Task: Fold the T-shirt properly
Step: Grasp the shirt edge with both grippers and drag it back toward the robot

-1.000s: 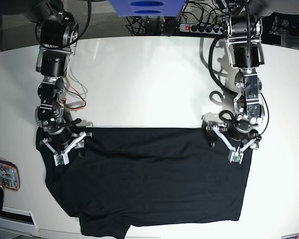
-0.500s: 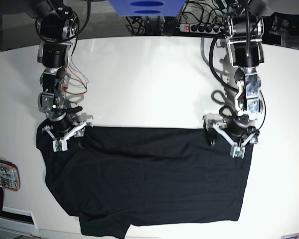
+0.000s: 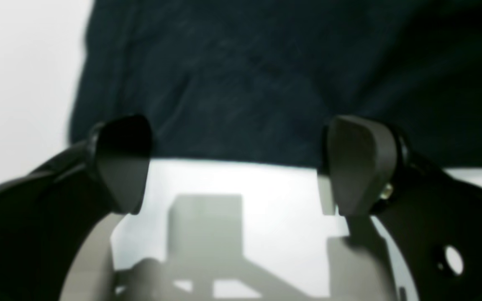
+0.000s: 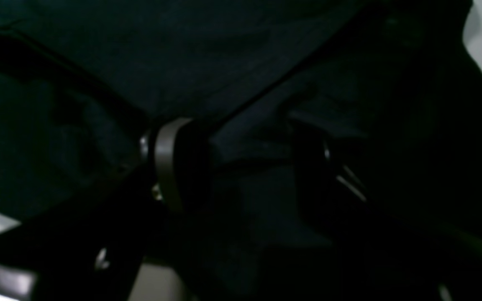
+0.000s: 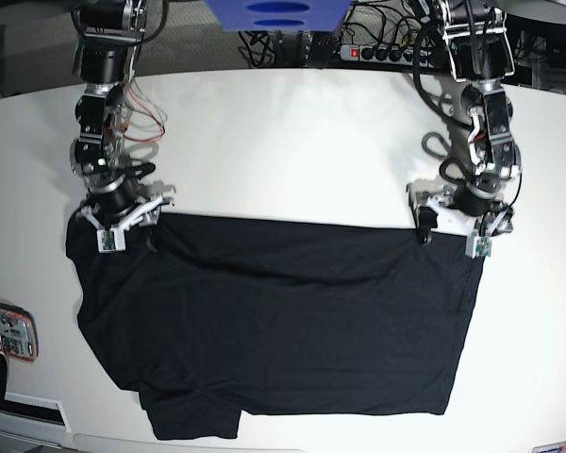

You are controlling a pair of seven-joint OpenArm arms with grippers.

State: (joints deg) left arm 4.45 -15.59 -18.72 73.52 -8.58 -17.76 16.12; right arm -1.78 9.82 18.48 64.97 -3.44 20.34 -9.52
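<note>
The T-shirt's near edge [image 3: 239, 161] is only just reached by my left gripper's fingers, so I should move my left gripper further in over the cloth [image 3: 237, 103] before I pull the T-shirt.
The black T-shirt [image 5: 283, 321] lies spread flat on the white table [image 5: 283, 142], its straight near edge running between my two grippers. My left gripper [image 5: 450, 238] stands at the shirt's near left corner. In the left wrist view the left gripper [image 3: 241, 142] is open wide, its fingertips [image 3: 124, 142] at the cloth edge of the T-shirt [image 3: 245, 75], with bare table between them. My right gripper [image 5: 127, 225] sits on the near right corner by the sleeve. There the right gripper [image 4: 243, 167] is open over the T-shirt [image 4: 182, 50], a low ridge of cloth between its fingers.
A colourful flat object [image 5: 5, 330] and a white box [image 5: 28, 411] lie at the table's far right. A power strip [image 5: 382, 54] and cables run beyond the table's near edge. Red wires [image 5: 141, 142] hang by the right arm.
Both arms have drawn back toward the near side of the table. The shirt's near edge has slid that way with them and now lies straighter. Neither gripper's jaws have changed.
</note>
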